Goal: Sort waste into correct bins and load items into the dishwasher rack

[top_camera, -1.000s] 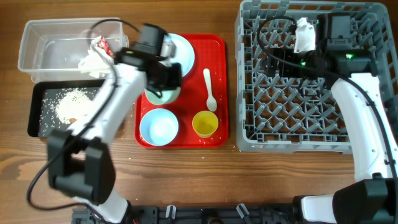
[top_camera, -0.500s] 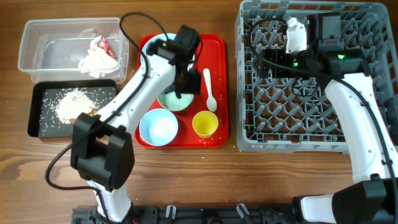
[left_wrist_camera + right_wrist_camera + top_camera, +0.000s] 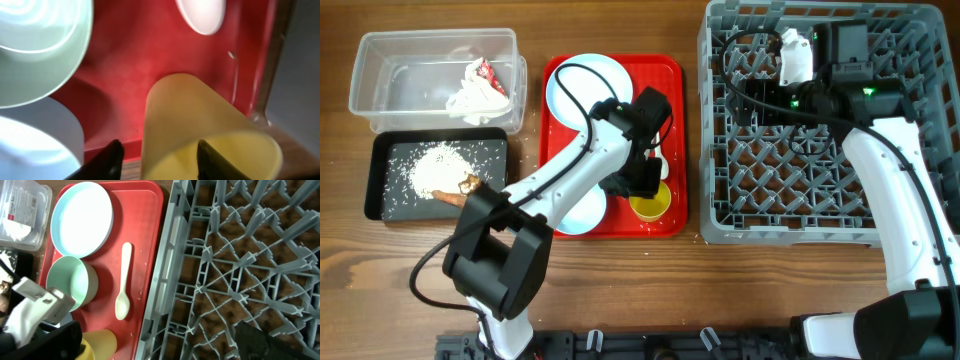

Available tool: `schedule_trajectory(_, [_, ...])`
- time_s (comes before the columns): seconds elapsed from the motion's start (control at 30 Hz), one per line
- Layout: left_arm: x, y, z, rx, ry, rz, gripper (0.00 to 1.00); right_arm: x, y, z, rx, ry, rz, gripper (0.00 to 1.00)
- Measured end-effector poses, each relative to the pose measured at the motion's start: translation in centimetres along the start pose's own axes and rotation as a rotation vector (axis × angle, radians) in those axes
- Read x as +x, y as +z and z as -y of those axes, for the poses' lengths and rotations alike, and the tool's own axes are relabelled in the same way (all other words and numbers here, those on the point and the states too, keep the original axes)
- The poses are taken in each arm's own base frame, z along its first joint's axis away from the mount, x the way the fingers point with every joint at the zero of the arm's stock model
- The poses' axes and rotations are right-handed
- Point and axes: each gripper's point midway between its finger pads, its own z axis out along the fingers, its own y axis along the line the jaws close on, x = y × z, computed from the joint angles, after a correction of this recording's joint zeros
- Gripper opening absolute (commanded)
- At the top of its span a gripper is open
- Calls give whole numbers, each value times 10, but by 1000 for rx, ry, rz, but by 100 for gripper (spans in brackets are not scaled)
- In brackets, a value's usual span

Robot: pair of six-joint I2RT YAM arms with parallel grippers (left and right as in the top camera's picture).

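Note:
My left gripper is straddling the yellow cup's rim (image 3: 650,212), and the grey dishwasher rack (image 3: 768,168) is below my right gripper. I should therefore pick the cup up and pass it over.
My left gripper (image 3: 647,188) is open and straddles the rim of the small yellow cup (image 3: 652,206) (image 3: 200,120) on the red tray: one finger is outside the wall, the other inside. The pale-green bowl (image 3: 35,55) (image 3: 70,282) and light-blue bowl (image 3: 570,215) (image 3: 30,150) sit beside it. The pale-blue plate (image 3: 585,85) and white spoon (image 3: 123,287) also lie on the tray. My right gripper (image 3: 742,97) hovers open and empty over the grey dishwasher rack (image 3: 720,215) (image 3: 225,255).
The clear tub (image 3: 380,60) holds crumpled white paper (image 3: 475,90). The black tray (image 3: 380,165) holds rice (image 3: 435,165), a sausage piece (image 3: 448,197) and a brown scrap (image 3: 472,182). The red tray (image 3: 670,80) lies between the bins and the rack.
My left arm has swung from beside the clear tub across the red tray, right and back towards me, and its jaws now straddle the yellow cup's rim. The right arm has barely moved.

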Motion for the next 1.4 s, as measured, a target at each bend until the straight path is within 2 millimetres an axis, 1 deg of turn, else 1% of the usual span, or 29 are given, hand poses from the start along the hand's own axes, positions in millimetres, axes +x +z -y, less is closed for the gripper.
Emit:
schedule_trajectory(0.07, [0, 5, -1, -2, -18, 2, 4, 0, 0, 0, 0, 0, 0, 100])
schedule_trajectory(0.17, [-4, 5, 2, 27, -37, 14, 4, 0, 0, -1, -4, 0, -1, 100])
schedule_trajectory(0.27, [-7, -4, 4, 118, -79, -17, 4, 1, -1, -18, -107, -52, -4, 100])
schedule_trajectory(0.3, [-12, -12, 7, 193, -92, -25, 4, 2, -2, -29, -169, -76, -4, 100])
schedule_trajectory(0.37, [-26, -31, 7, 337, -123, -14, 4, 0, -6, -45, -266, -106, 10, 100])
schedule_trajectory(0.4, [-35, -46, 8, 452, -132, 1, 4, -2, -9, -55, -323, -126, 20, 100])
schedule_trajectory(0.47, [-52, -77, 3, 660, -145, 52, 4, -6, -16, -74, -442, -167, 49, 100])
schedule_trajectory(0.5, [-61, -98, -1, 779, -144, 87, 4, -9, -21, -85, -511, -193, 70, 100])
schedule_trajectory(0.53, [-68, -118, -4, 893, -134, 118, 4, -11, -24, -93, -568, -211, 83, 100])
schedule_trajectory(0.57, [-73, -132, -9, 967, -127, 144, 4, -14, -26, -98, -612, -229, 99, 100])
schedule_trajectory(0.6, [-76, -150, -12, 1068, -104, 171, 4, -17, -27, -104, -666, -244, 110, 100])
schedule_trajectory(0.67, [-76, -172, -14, 1194, -73, 182, 4, -20, -28, -114, -768, -272, 128, 100])
schedule_trajectory(0.77, [-68, -191, -8, 1314, -38, 157, 4, -25, -31, -126, -917, -316, 159, 100])
schedule_trajectory(0.8, [-66, -196, -5, 1344, -26, 147, 4, -24, -32, -131, -975, -320, 156, 99])
schedule_trajectory(0.87, [-63, -200, -2, 1371, -13, 135, 4, -24, -35, -140, -1029, -355, 166, 97])
schedule_trajectory(0.93, [-60, -202, 4, 1388, 4, 120, 4, -17, -38, -163, -1096, -416, 161, 92])
schedule_trajectory(1.0, [-58, -201, 10, 1388, 18, 110, 4, -16, -39, -180, -1120, -458, 165, 88])
schedule_trajectory(1.03, [-56, -201, 13, 1385, 23, 105, 4, -14, -37, -187, -1122, -463, 156, 86])
schedule_trajectory(1.07, [-55, -200, 16, 1384, 29, 100, 4, -12, -35, -194, -1121, -460, 142, 82])
schedule_trajectory(1.1, [-54, -199, 18, 1383, 33, 95, 4, -10, -33, -199, -1115, -460, 132, 81])
schedule_trajectory(1.17, [-53, -199, 21, 1383, 39, 90, 4, -9, -28, -203, -1094, -450, 121, 78])
schedule_trajectory(1.4, [-54, -199, 21, 1378, 45, 97, 4, -10, -26, -202, -1076, -424, 109, 72])
